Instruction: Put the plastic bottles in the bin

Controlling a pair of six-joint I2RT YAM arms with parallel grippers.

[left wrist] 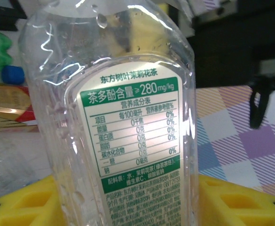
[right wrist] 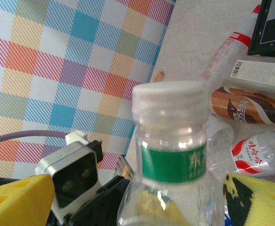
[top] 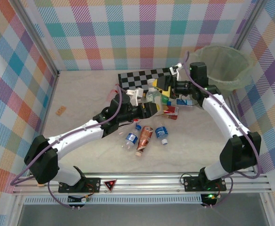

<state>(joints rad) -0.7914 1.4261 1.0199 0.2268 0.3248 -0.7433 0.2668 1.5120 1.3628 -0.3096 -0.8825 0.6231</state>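
Note:
My right gripper should grab the neck [top: 152,86] before my left gripper opens, because my left gripper is holding the bottle's lower body [top: 156,104] far from the bin.
A clear plastic bottle [top: 153,97] with a white cap and green-and-white label is held level above the table's middle, cap towards the back. My left gripper [top: 152,108] is shut on its lower body; in the left wrist view the yellow fingers [left wrist: 24,205] press both sides of the bottle [left wrist: 128,117]. My right gripper [top: 163,87] reaches in from the far side, open, with its fingers [right wrist: 15,200] wide apart around the bottle's shoulder [right wrist: 170,155] and a gap on one side. More bottles [top: 144,137] lie on the table below. The bin [top: 231,77] stands at the back right.
A checkerboard [top: 139,79] lies behind the grippers. Red-labelled bottles [top: 171,112] sit under the right arm. A brown bottle [right wrist: 250,108] and a red-and-white one [right wrist: 257,155] lie beyond. A tan block [top: 60,111] rests at the left. Chequered walls enclose the table.

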